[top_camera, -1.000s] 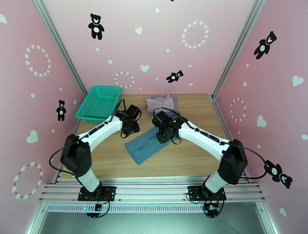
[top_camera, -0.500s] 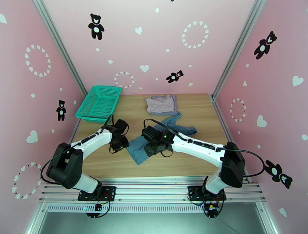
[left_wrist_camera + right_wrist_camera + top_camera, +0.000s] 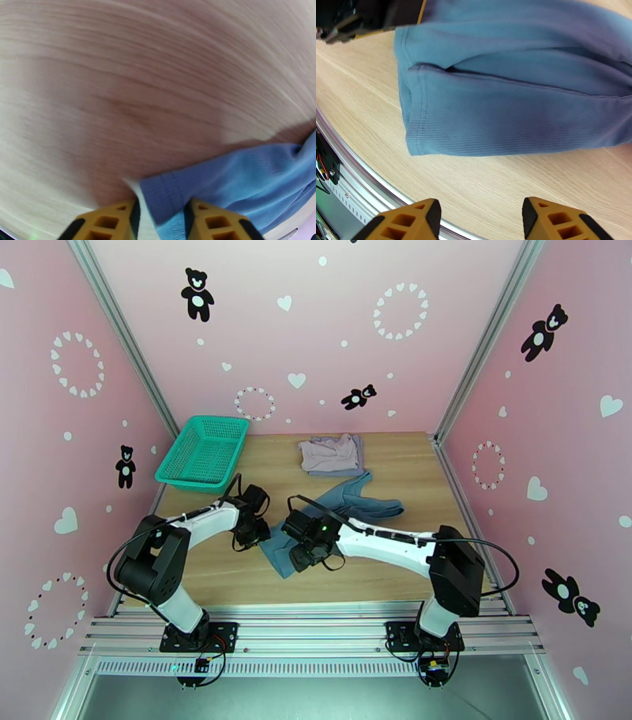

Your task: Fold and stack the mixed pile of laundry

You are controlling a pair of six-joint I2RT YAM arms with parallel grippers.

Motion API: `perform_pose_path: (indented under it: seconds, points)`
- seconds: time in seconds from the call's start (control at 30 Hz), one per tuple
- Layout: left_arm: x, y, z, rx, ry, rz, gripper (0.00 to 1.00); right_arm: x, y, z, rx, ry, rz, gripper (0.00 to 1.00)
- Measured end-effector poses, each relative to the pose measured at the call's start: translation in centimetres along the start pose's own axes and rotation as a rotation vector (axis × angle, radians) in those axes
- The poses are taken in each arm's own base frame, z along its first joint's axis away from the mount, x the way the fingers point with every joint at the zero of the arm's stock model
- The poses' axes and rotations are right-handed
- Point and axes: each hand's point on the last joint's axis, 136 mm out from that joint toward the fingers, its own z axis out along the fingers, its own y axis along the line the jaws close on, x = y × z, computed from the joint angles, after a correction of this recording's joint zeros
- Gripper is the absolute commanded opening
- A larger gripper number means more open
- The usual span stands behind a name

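Note:
The hem's layered edges are almost together. The top's hem end will fold over as one flat panel when I carry it.
The dusty teal-blue top lies slantwise across the middle of the table, its hem end toward the near left. In the left wrist view a corner of the top lies between the still-open yellow fingers of my left gripper, which is down at the top's left edge. My right gripper hovers open just in front of the top's near hem, with nothing between its fingers; from above it covers that hem. Two pale garments, mauve and lavender, lie folded in a stack at the back.
A green mesh basket stands at the back left corner. Bare wood lies at the right and near left of the table. A metal rail runs along the near table edge, close under my right gripper.
Both arms have drawn toward the near side. The right gripper let go and opened, uncovering the top's far part. The left gripper narrowed onto the top's left corner.

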Motion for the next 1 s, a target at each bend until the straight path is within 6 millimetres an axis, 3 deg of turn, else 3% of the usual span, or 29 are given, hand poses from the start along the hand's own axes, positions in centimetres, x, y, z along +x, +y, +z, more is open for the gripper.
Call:
perform_pose_path:
  seconds: [0.13, 0.33, 0.47, 0.67, 0.77, 1.0]
  points:
    - [-0.1, 0.0, 0.2, -0.004, 0.006, 0.005, 0.12, 0.1, 2.5, 1.7, -0.014, 0.030, -0.051, 0.60]
    - [-0.2, -0.1, 0.1, 0.000, 0.007, 0.010, 0.03, 0.4, 6.1, 4.3, -0.029, 0.043, -0.164, 0.58]
    - [-0.2, -0.1, 0.2, 0.002, 0.007, 0.010, 0.02, 0.2, 7.2, 5.4, -0.025, 0.039, -0.209, 0.58]
    - [-0.1, 0.0, 0.3, 0.006, 0.006, 0.009, 0.02, 0.1, 7.2, 7.0, -0.001, 0.052, -0.215, 0.52]
    - [-0.1, 0.0, 0.4, 0.009, 0.009, 0.008, 0.00, 0.3, 6.7, 7.8, 0.024, 0.060, -0.214, 0.40]
    - [-0.1, 0.0, 0.3, 0.030, 0.004, 0.005, 0.00, 0.0, 6.2, 7.9, 0.072, 0.051, -0.211, 0.01]
